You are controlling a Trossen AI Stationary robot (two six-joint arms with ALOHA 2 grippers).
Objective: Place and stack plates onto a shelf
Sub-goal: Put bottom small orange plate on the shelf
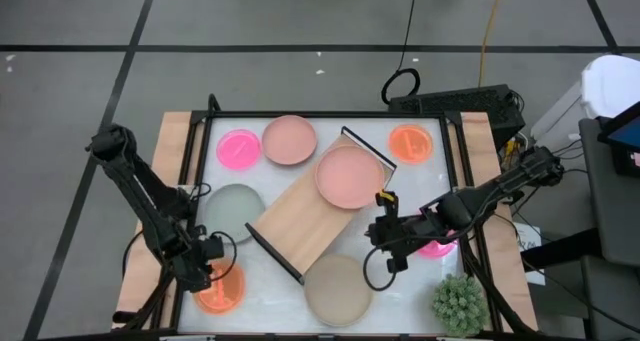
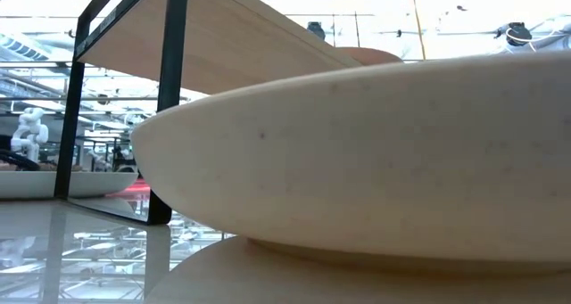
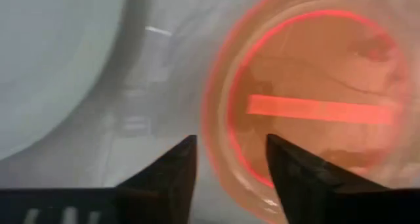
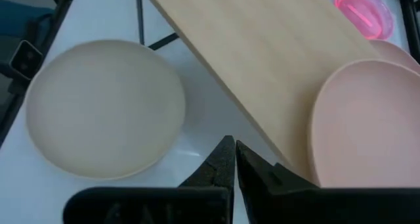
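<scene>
I expect the near orange plate [image 1: 221, 290] to tilt out of level when I lift it, because my left gripper straddles just one edge of the plate's rim [image 3: 223, 165].
The light-wood shelf [image 1: 300, 221] lies slantwise mid-table, and a dusty pink plate [image 1: 349, 176] rests on its far end. On the table lie another dusty pink plate [image 1: 289, 140], a pale grey plate [image 1: 234, 209], a beige plate [image 1: 338, 289], neon pink plates [image 1: 238, 148] and orange plates [image 1: 410, 143]. My left gripper [image 3: 230, 165] is open and points down over the near-left orange plate [image 3: 315, 99], one finger on either side of its rim [image 3: 220, 138]. My right gripper [image 4: 233, 155] is shut and hangs above the table between the beige plate [image 4: 105, 109] and the shelf [image 4: 262, 60].
A spiky green plant [image 1: 458, 303] stands at the near right corner. A neon pink plate [image 1: 437, 247] lies partly under my right arm. The black frame [image 1: 465, 181] borders the white tabletop. In the low view the beige plate [image 2: 357, 161] fills the foreground.
</scene>
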